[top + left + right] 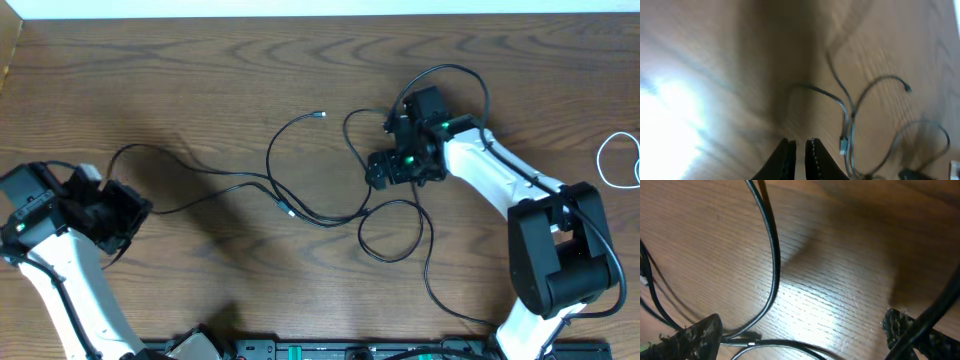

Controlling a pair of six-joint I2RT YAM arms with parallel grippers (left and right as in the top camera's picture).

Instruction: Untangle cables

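Observation:
The cable's plug end pointing toward the back bends into the crossed black cables (284,195), so next my right gripper leaves the cable loop and draws that plug's bend (268,161) clear.
Several thin black cables (290,208) lie crossed in the middle of the table. One plug end (320,115) points toward the back, and a loop (395,230) lies in front of my right gripper (380,172). That gripper is open over the right part of the tangle. In the right wrist view a black cable (772,255) curves down to join other cables by the left of the wide-apart fingertips (700,337), and the gripper (802,330) holds nothing. My left gripper (130,215) is at the far left, with its jaws (800,157) nearly together and empty. It sees the cables (847,125) blurred ahead.
A white cable (620,160) lies coiled at the right edge of the wooden table (200,70). Thicker black leads (470,85) arc off the right arm. A black rail (330,350) runs along the front edge.

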